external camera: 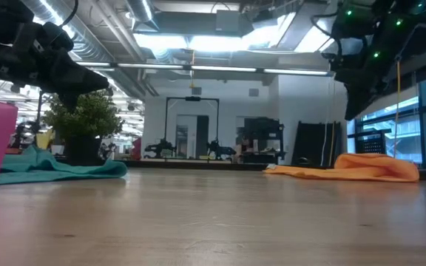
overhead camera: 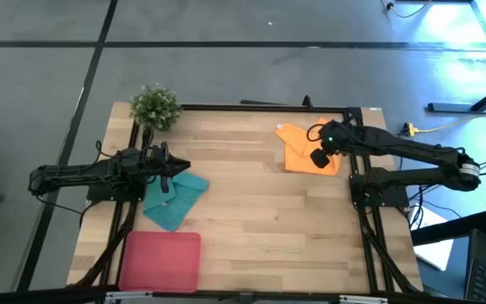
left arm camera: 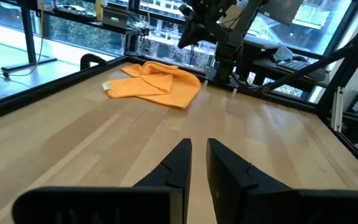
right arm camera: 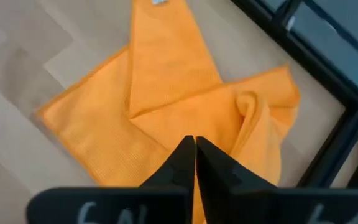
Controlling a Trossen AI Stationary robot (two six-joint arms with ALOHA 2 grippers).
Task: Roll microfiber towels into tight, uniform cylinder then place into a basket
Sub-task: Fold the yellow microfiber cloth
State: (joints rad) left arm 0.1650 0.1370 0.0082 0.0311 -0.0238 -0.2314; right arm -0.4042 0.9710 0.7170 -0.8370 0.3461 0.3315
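Observation:
The orange towel will open out into a wide span between the robot's grippers when the robot lifts it, because loose flaps overlap across the towel's middle.
The orange towel lies crumpled and partly folded on the table at the far right; it also shows in the right wrist view and the left wrist view. My right gripper hovers above it, shut and empty. The teal towel lies rumpled at the left, near the pink basket, which stands at the near left edge. My left gripper hovers over the teal towel's far edge, its fingers almost together and empty.
A small potted plant stands at the table's far left corner. Bare wood spreads between the two towels and toward the near edge. Black frame rails run along the table's sides.

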